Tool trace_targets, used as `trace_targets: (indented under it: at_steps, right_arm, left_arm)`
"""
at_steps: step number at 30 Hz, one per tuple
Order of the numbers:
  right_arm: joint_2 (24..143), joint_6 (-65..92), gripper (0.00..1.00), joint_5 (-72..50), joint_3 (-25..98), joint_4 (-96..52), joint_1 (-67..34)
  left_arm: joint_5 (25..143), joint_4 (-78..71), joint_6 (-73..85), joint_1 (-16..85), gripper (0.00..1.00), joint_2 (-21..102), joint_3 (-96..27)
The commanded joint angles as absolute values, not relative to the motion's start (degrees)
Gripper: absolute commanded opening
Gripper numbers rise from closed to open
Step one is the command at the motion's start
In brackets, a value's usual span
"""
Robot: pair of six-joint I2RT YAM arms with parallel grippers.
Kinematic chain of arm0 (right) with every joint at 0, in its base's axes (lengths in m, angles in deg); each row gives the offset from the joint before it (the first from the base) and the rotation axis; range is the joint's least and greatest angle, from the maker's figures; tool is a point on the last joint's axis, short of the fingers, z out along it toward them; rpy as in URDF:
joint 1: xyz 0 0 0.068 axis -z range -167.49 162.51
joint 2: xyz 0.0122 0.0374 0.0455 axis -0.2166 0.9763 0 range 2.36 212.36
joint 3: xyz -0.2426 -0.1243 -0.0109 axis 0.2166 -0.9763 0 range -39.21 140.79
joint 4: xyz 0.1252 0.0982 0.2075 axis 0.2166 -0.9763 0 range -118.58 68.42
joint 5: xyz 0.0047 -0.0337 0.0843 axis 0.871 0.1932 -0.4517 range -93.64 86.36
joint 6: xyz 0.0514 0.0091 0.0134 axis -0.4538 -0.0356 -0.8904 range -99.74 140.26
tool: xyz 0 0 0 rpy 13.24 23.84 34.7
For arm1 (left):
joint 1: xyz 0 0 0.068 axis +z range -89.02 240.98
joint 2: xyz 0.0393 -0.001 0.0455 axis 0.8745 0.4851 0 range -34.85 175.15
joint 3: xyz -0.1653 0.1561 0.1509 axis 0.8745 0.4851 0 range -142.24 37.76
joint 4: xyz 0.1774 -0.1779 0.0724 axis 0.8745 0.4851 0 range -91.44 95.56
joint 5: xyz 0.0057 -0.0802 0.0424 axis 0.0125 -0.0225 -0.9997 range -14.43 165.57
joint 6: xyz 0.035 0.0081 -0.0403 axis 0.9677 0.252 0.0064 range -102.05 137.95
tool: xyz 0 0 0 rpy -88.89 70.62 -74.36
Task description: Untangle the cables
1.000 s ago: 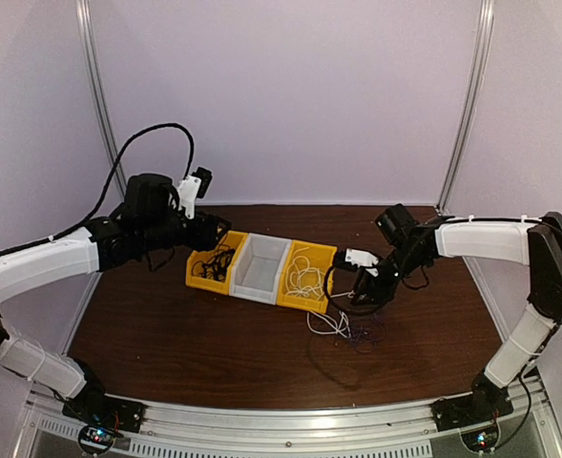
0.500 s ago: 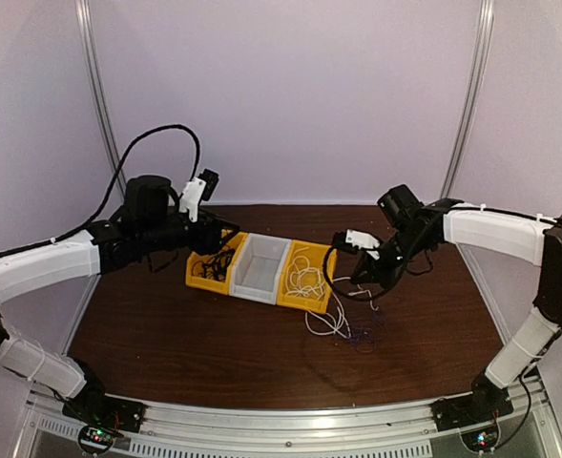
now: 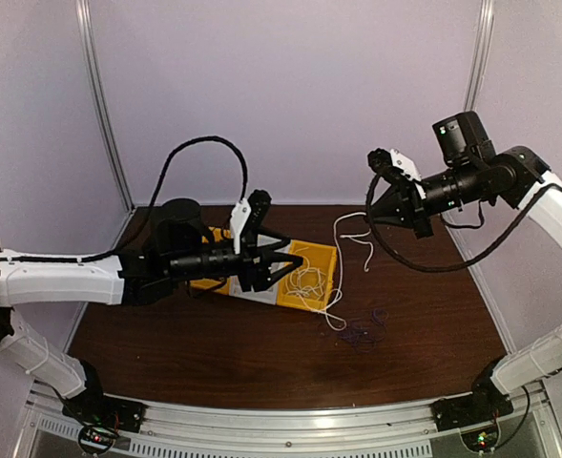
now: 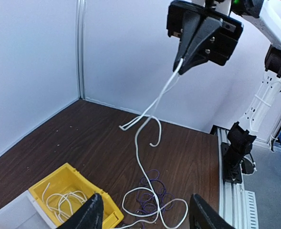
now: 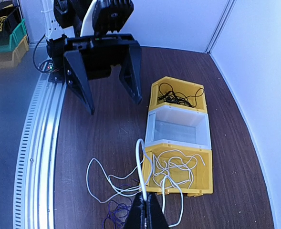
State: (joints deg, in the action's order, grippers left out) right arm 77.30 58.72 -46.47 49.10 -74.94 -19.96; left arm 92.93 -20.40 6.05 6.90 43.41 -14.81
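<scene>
The white cable lies looped and crossed on top of the purple coil [image 4: 152,194], so the robot's left gripper should take hold of its lower strand [image 3: 334,321] while the right gripper pulls on the white cable's upper end.
My right gripper [image 3: 370,212] is raised high over the table, shut on one end of a white cable [image 3: 339,279]. In the right wrist view its tips [image 5: 146,199] pinch that cable [image 5: 140,164]. The cable hangs in loops down to the table, where it crosses a small purple cable coil [image 3: 362,333] [image 5: 113,215]. My left gripper [image 3: 286,260] is open and empty above the bins. In the left wrist view its fingers [image 4: 95,212] frame the white cable [image 4: 139,152] and purple coil [image 4: 152,191] on the wood, with the right gripper [image 4: 180,63] above.
Three bins stand in a row: a yellow bin [image 5: 209,171] holding loose white cables [image 5: 178,167], a white bin [image 5: 178,143], and a far yellow bin [image 5: 154,95] with black cables [image 5: 178,98]. Metal rails [image 5: 40,129] edge the table.
My right gripper shut on the white cable and rose from the table, drawing it up. My left arm swung right, out over the bins.
</scene>
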Motion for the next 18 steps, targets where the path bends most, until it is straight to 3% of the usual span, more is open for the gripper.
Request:
trace_targets:
  at_steps: [1, 6, 13, 18]
  right_arm:
    - [77.73, 57.99, 0.00, -50.51, 53.93, -78.61, -20.18]
    - [77.59, 57.11, 0.00, -52.31, 56.30, -78.09, -20.19]
    - [76.28, 56.45, 0.00, -50.45, 55.54, -76.47, -20.17]
    - [74.52, 55.71, 0.00, -48.60, 53.93, -74.67, -20.16]
  left_arm:
    - [88.57, -33.97, 3.07, 4.48, 0.63, 50.75, -17.59]
    - [87.85, -44.21, -0.26, 2.86, 0.60, 59.34, -19.21]
    - [90.91, -41.51, -4.32, 1.86, 0.58, 69.45, -25.77]
    - [92.64, -40.28, -6.10, 1.36, 0.45, 72.09, -24.98]
